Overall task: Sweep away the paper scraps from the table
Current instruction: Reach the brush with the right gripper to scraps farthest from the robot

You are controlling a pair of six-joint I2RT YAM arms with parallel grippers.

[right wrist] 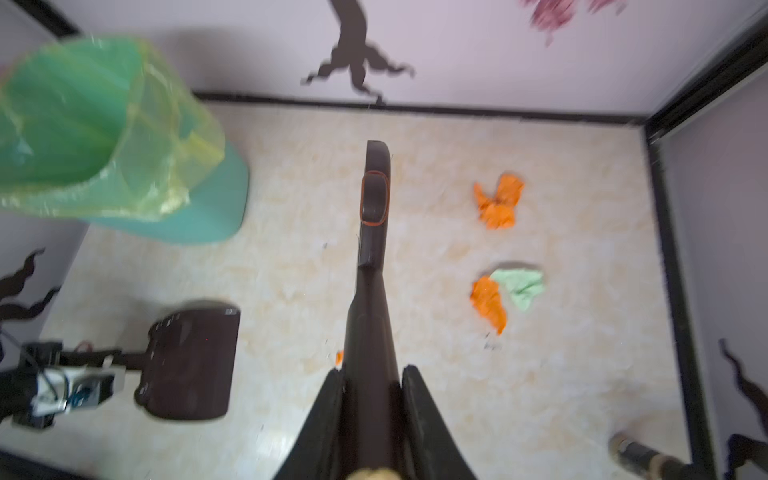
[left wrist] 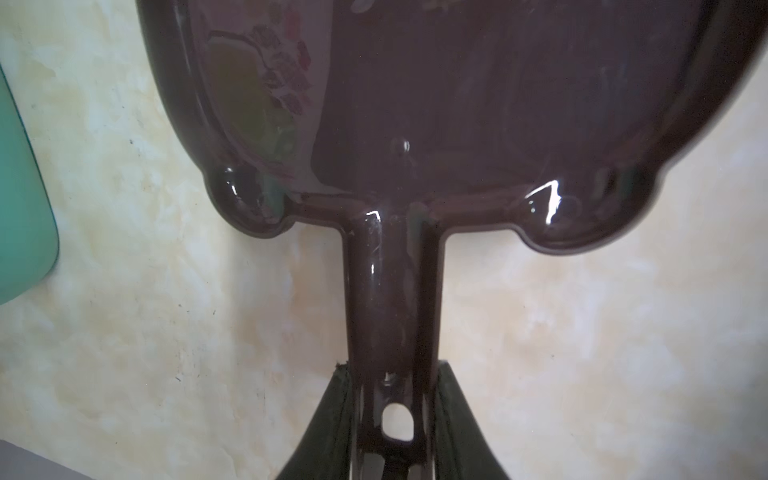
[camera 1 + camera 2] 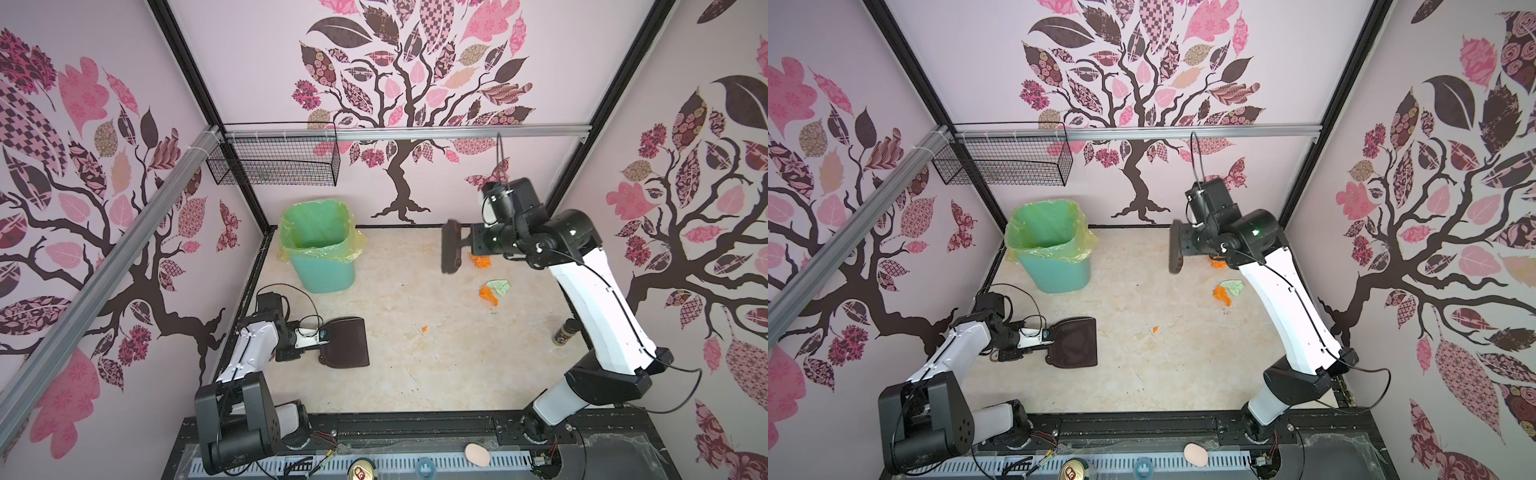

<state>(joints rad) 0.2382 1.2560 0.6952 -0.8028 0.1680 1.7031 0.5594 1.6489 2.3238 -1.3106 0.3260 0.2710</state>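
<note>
The brush [image 3: 450, 248] is hanging on the dustpan's side of the back orange wad. Next, my right gripper lowers the brush beyond the wad [image 1: 548, 196] and then sweeps toward the dustpan.
On the beige table [image 3: 415, 374] lie the paper scraps: an orange wad [image 3: 480, 261] [image 1: 498, 203] at the back right, an orange one [image 1: 490, 303] touching a mint-green one [image 1: 521, 286] nearer the middle, and a tiny orange bit [image 3: 424, 329]. My right gripper [image 1: 371, 374] is shut on the handle of a dark brush [image 3: 451, 247], held above the table just left of the back wad. My left gripper [image 2: 392, 374] is shut on the handle of the dark dustpan [image 3: 347, 340] [image 2: 457, 104], which rests flat at the left with nothing in it.
A teal bin [image 3: 320, 245] with a green-yellow liner stands at the back left, behind the dustpan. A wire basket [image 3: 274, 158] hangs on the back rail. A small bottle [image 3: 563, 332] stands by the right edge under my right arm. A can [image 3: 361, 471] lies on the front rail.
</note>
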